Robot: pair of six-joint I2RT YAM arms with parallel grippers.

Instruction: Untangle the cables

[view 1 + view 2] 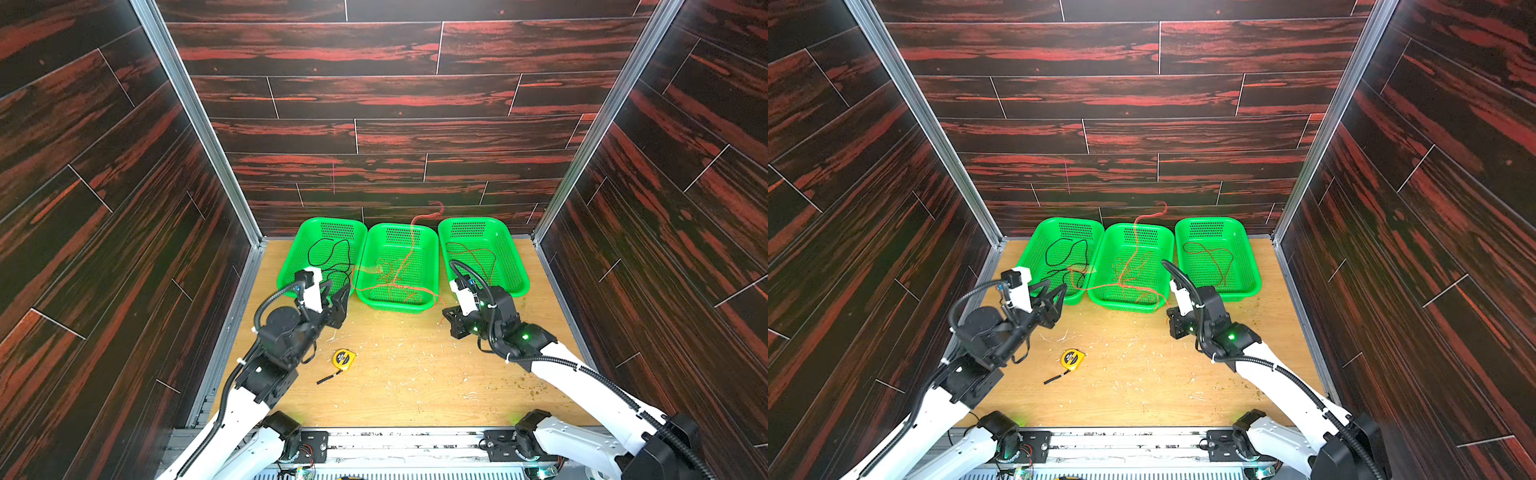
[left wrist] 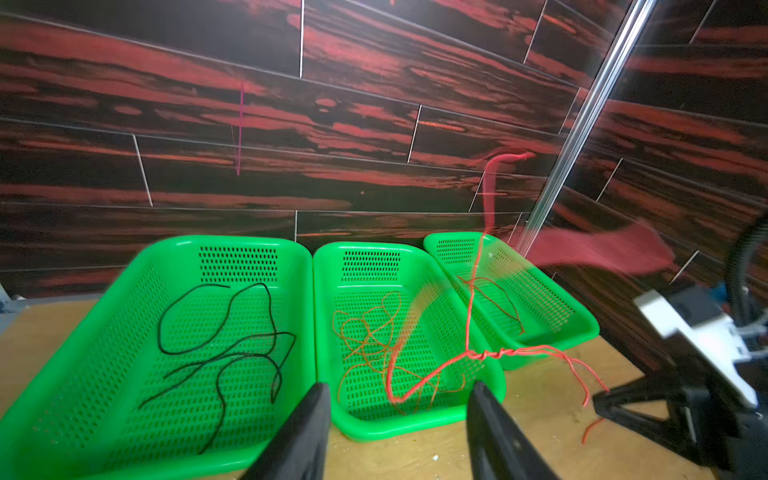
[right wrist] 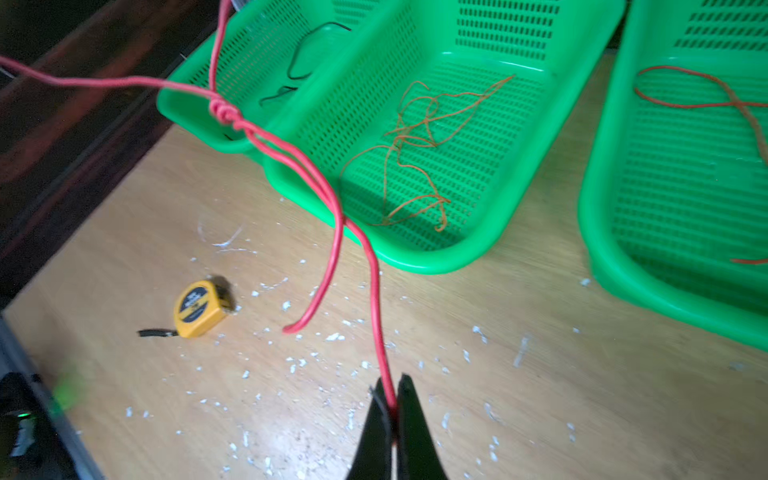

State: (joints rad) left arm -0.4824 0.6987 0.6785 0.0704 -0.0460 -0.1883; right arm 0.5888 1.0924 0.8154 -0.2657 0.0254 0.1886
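My left gripper should move over to the red cable's twist near my right gripper, because the twist hangs from my right gripper alone. My left gripper should take the loose tail.
My right gripper is shut on one end of the red cable, low over the table in front of the middle basket. The cable is twisted on itself above that basket's front rim; one blurred strand rises toward the back wall. My left gripper is open and empty, just in front of the gap between the left and middle baskets. The black cable lies looped in the left basket. An orange cable lies in the middle basket. A red strand lies in the right basket.
A yellow tape measure with its black tab pulled out lies on the wooden table between the arms. White chips litter the table. The three green baskets stand in a row against the back wall, with dark side walls close on both sides.
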